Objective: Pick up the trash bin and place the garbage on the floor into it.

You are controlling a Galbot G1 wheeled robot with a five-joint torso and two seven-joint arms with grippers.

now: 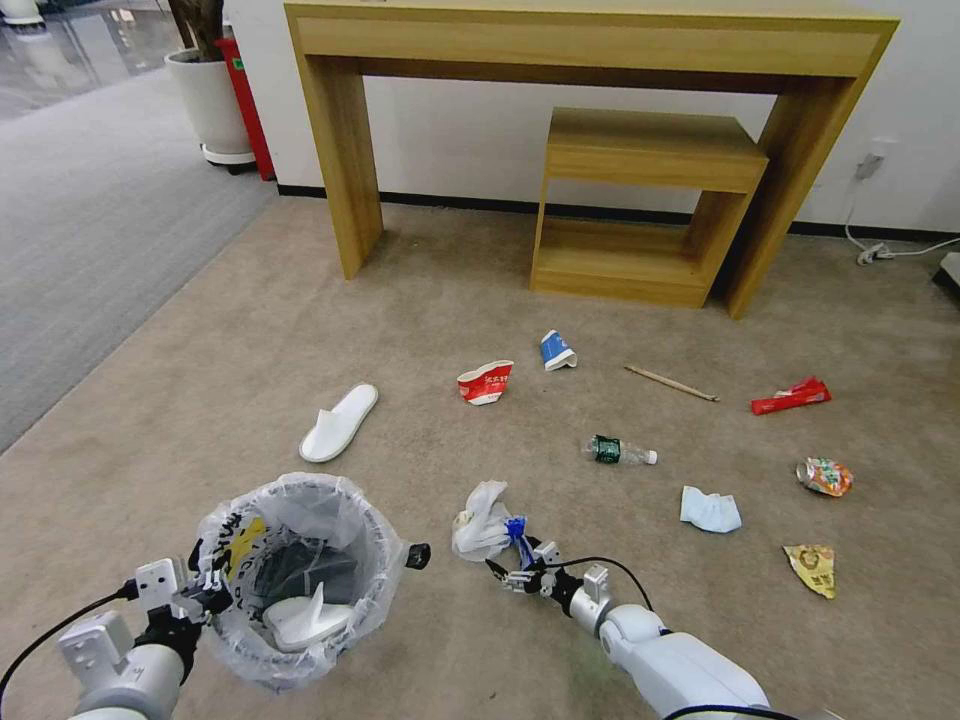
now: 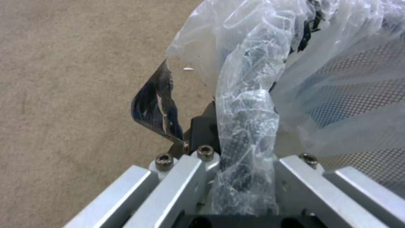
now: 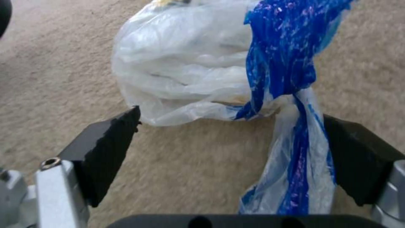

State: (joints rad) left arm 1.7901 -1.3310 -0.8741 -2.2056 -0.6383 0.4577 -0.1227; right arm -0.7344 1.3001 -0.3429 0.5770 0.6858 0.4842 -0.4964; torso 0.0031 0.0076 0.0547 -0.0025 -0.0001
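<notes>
The plastic bag (image 1: 482,524) will stay bunched up and hang in one piece when I lift it, because the twisted tail is pulled tight to its limp body.
The trash bin (image 1: 372,570), black with a crinkly clear liner, stands on the beige floor (image 1: 200,400) at lower left, with a white slipper (image 1: 300,620) inside. My left gripper (image 1: 212,588) is shut on its lined rim (image 2: 246,126). My right gripper (image 1: 515,573) is open at a white and blue plastic bag (image 1: 483,522), whose twisted tail (image 3: 299,164) lies between the fingers (image 3: 109,148). Other garbage lies scattered: a white slipper (image 1: 340,422), red cup (image 1: 485,382), blue cup (image 1: 557,350), bottle (image 1: 620,451), stick (image 1: 670,383), red wrapper (image 1: 790,396), can (image 1: 825,476), blue mask (image 1: 710,510).
A yellow wrapper (image 1: 812,568) lies at the right. A wooden desk (image 1: 590,45) with a low shelf unit (image 1: 640,200) under it stands against the far wall. A white planter (image 1: 210,100) and grey carpet (image 1: 90,220) are at far left; a cable (image 1: 880,250) lies at far right.
</notes>
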